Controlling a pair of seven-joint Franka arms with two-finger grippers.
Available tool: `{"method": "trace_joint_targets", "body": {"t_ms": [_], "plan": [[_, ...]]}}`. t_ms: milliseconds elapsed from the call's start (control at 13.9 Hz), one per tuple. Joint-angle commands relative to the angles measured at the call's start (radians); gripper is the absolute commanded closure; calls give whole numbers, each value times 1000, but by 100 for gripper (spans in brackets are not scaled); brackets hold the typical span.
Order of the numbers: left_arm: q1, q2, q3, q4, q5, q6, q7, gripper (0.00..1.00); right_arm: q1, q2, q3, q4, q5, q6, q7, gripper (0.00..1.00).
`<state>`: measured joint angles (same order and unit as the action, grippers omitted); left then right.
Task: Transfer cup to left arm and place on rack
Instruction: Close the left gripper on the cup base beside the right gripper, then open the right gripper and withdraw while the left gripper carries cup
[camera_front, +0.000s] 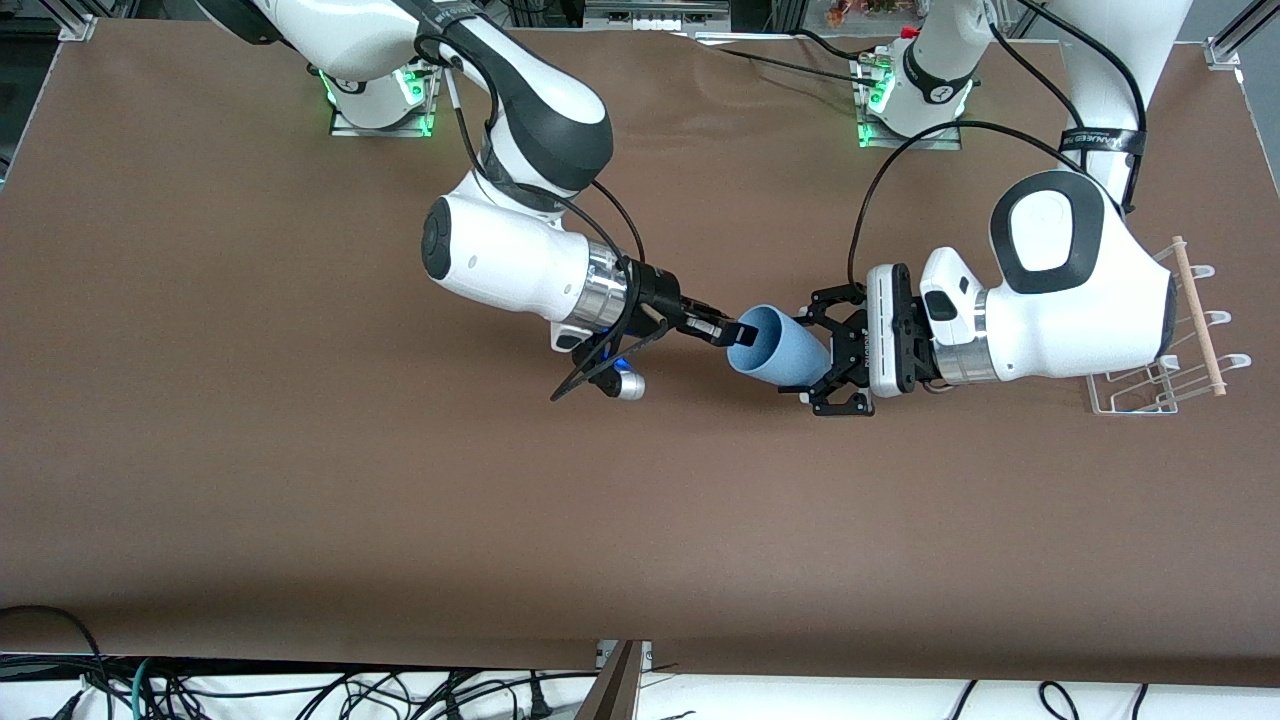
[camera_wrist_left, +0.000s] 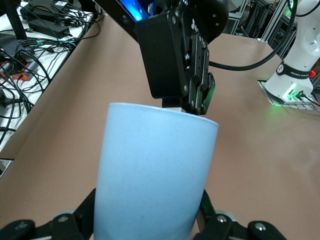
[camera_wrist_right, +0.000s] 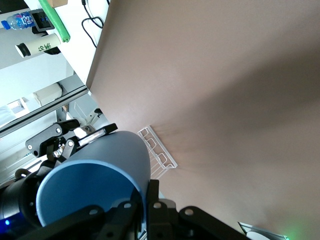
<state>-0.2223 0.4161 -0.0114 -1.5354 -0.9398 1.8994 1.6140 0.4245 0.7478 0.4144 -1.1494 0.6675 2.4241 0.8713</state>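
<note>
Next, I open my right gripper and move it back before the rack placement, because my left gripper holds the cup's base while my right gripper pinches its rim (camera_front: 746, 353).
The light-blue cup (camera_front: 780, 355) lies on its side in the air over the middle of the table, held between both grippers. My right gripper (camera_front: 738, 333) is shut on its rim, one finger inside and one outside; the rim pinch shows in the right wrist view (camera_wrist_right: 147, 200). My left gripper (camera_front: 803, 352) is around the cup's narrower base, with a finger touching each side. In the left wrist view the cup (camera_wrist_left: 155, 170) fills the space between the left gripper's fingers (camera_wrist_left: 147, 220), with the right gripper (camera_wrist_left: 185, 65) at the rim. The white wire rack (camera_front: 1198, 318) stands at the left arm's end of the table, partly hidden by the left arm.
The rack (camera_wrist_right: 159, 152) also shows small in the right wrist view, past the cup (camera_wrist_right: 95, 170). The brown table (camera_front: 640, 520) stretches wide toward the front camera. Cables lie off the table's front edge.
</note>
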Motion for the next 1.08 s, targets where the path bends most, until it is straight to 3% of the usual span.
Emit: {"method": "trace_joint_targets", "body": {"t_ms": [0,72,144,432,721,1009], "plan": [[-14,1,8,12,-14,-2,9,100,-6,5,14,23,18,3,3,100],[-12,1,8,14,-14,-3,6,100,-7,4,14,23,18,3,2,26],[-12,0,8,15,-14,-5,6,100,-9,2,12,23,17,4,2,0],[-11,-3,8,17,-13,-8,3,100,-27,2,14,23,18,-3,2,0],[-3,-10,14,21,6,-14,-5,100,-94,-15,15,30,17,-127,-5,0],[-2,-40,18,24,155,-60,-136,100,-177,-28,12,60,7,-290,-35,0]]}}
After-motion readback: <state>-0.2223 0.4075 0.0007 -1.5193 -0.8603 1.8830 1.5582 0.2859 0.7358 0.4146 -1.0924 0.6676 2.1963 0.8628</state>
